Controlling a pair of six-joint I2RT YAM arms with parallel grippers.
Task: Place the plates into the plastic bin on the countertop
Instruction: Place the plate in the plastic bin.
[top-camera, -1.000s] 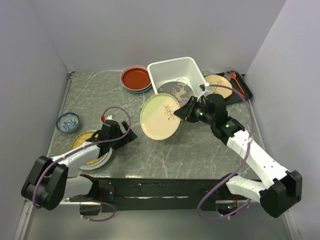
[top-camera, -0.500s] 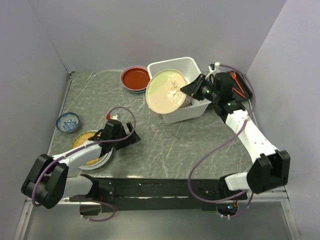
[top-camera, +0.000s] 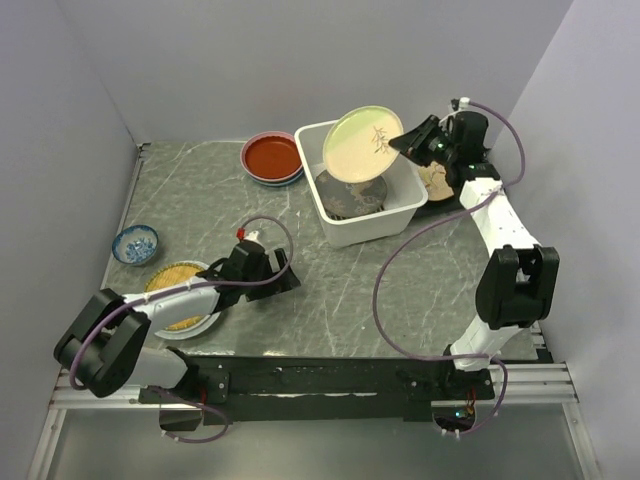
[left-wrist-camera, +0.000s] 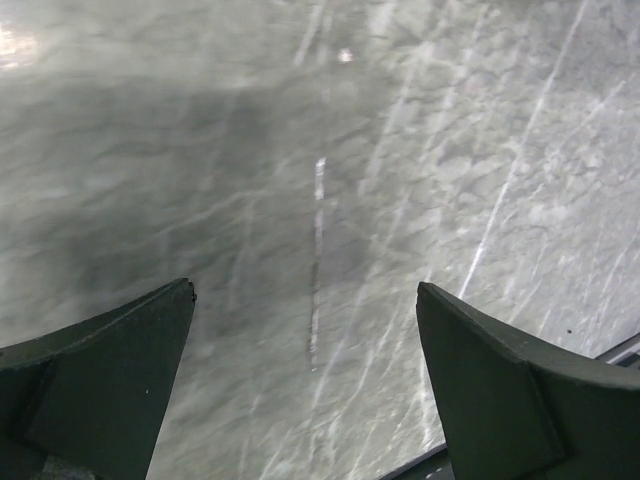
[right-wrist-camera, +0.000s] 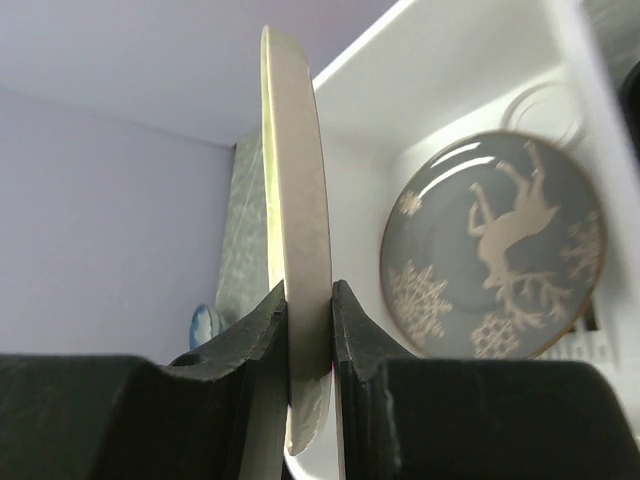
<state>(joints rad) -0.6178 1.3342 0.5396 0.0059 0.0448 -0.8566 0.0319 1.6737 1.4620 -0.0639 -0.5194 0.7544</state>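
Note:
I should go on moving my right gripper down until the plates touch before I let go, because the cream plate (top-camera: 362, 143) is above the dark plate lying flat (top-camera: 356, 201) in the bin.
My right gripper (top-camera: 401, 144) (right-wrist-camera: 308, 300) is shut on the rim of a cream plate with a branch (top-camera: 362, 144) (right-wrist-camera: 296, 190). It holds the plate tilted on edge above the white plastic bin (top-camera: 345, 231) (right-wrist-camera: 450, 70). A dark plate with a pale reindeer (top-camera: 350, 193) (right-wrist-camera: 495, 250) lies flat in the bin. My left gripper (top-camera: 285, 279) (left-wrist-camera: 305, 295) is open, low over the bare countertop (top-camera: 380, 280) (left-wrist-camera: 350, 150), with nothing between its fingers. A yellow lattice plate (top-camera: 178, 297) on a white plate lies partly under the left arm. Red plates (top-camera: 272, 157) are stacked left of the bin.
A small blue patterned bowl (top-camera: 135, 244) sits near the left wall. Another cream plate (top-camera: 436, 181) lies right of the bin, partly hidden by the right arm. Grey walls close in the left, back and right sides.
The right arm has carried the cream plate from in front of the bin up and back over it, tilting it steeper. The left gripper has slid right, away from the yellow plate.

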